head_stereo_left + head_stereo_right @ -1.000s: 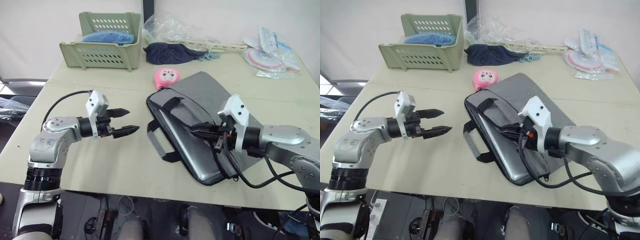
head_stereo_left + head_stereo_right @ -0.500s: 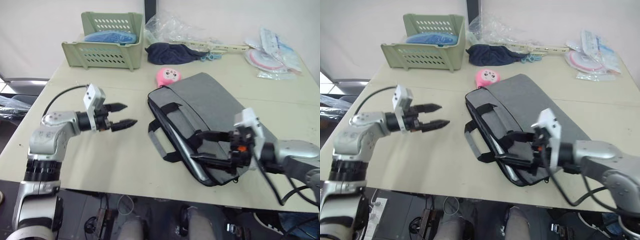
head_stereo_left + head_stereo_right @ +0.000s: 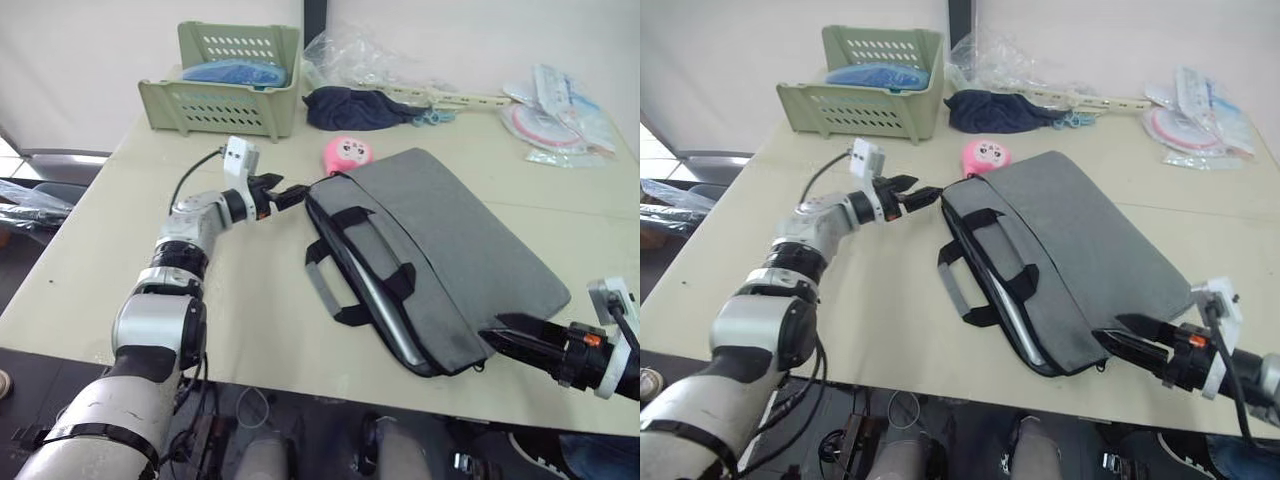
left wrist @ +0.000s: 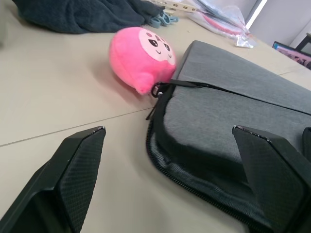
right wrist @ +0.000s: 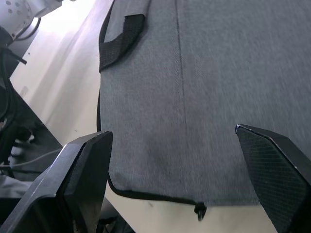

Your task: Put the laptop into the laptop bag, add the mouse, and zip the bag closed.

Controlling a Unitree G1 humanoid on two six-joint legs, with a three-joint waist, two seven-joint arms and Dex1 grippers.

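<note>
The pink plush toy [image 3: 347, 153] is tied to the zipper pull [image 4: 155, 93] at the corner of the bag, so the toy will drag the zipper along with it when I pull it.
The grey laptop bag [image 3: 450, 240] lies flat on the table with its long side unzipped. The silver edge of the laptop [image 3: 378, 318] shows inside that opening, under the black handles [image 3: 360, 230]. My left gripper [image 3: 292, 193] is open at the bag's far left corner. In the left wrist view a zipper pull [image 4: 156, 91] lies between its fingers [image 4: 73, 170]. My right gripper [image 3: 497, 330] is open just off the bag's near right corner, fingertips pointing at it, near another zipper pull [image 5: 199, 209]. The mouse is out of view.
A round pink plush toy [image 3: 347, 152] sits right behind the bag's far corner. At the back stand a green basket [image 3: 225, 95], a dark cloth [image 3: 360, 108] and plastic packets [image 3: 560, 110]. The table's front edge [image 3: 300, 375] runs just below the bag.
My right gripper opened and drew back from the bag's opening to its near right corner. My left arm reached forward to the bag's far left corner. The camera also shifted.
</note>
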